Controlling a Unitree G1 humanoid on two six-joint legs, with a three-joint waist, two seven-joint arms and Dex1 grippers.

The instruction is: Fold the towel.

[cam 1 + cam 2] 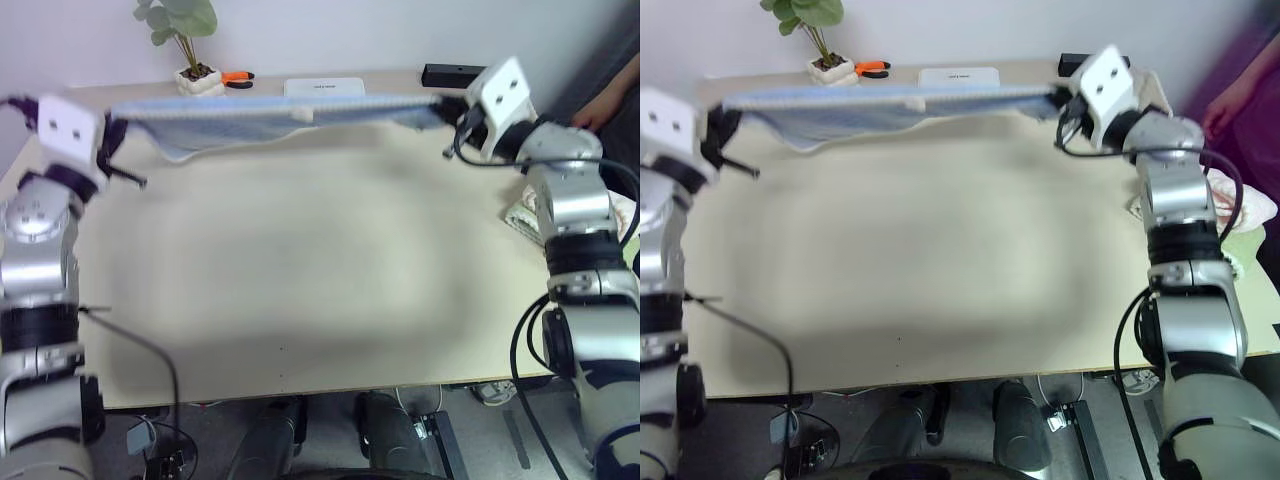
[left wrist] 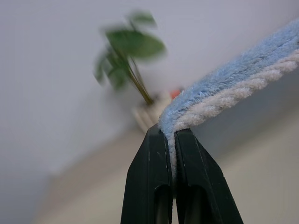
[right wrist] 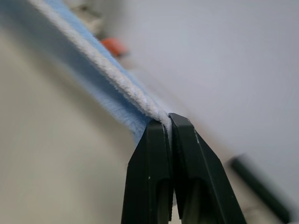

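Note:
My left gripper and right gripper should draw the towel back and lay it flat across the table's middle point(image 1: 290, 240), because the light blue towel hangs stretched point(image 1: 250, 127) near the white box.
The light blue towel point(image 1: 250, 120) with its pale stitched edge hangs stretched in a long band above the far side of the table point(image 1: 300, 280). It sags a little toward its left end. My left gripper point(image 1: 115, 135) is shut on the towel's left corner, and the left wrist view shows the fingers point(image 2: 149, 177) pinching the folded edge of the towel point(image 2: 233, 88). My right gripper point(image 1: 445, 110) is shut on the right corner. In the right wrist view the towel point(image 3: 103, 79) runs away from the closed fingertips point(image 3: 187, 154).
A potted plant point(image 1: 185, 30), an orange tool point(image 1: 238, 76), a white box point(image 1: 323, 87) and a black device point(image 1: 450, 73) line the table's far edge. Folded pink point(image 1: 1240, 205) and pale green point(image 1: 1245, 245) towels lie at the right edge. A person's hand point(image 1: 1230, 100) is at the far right.

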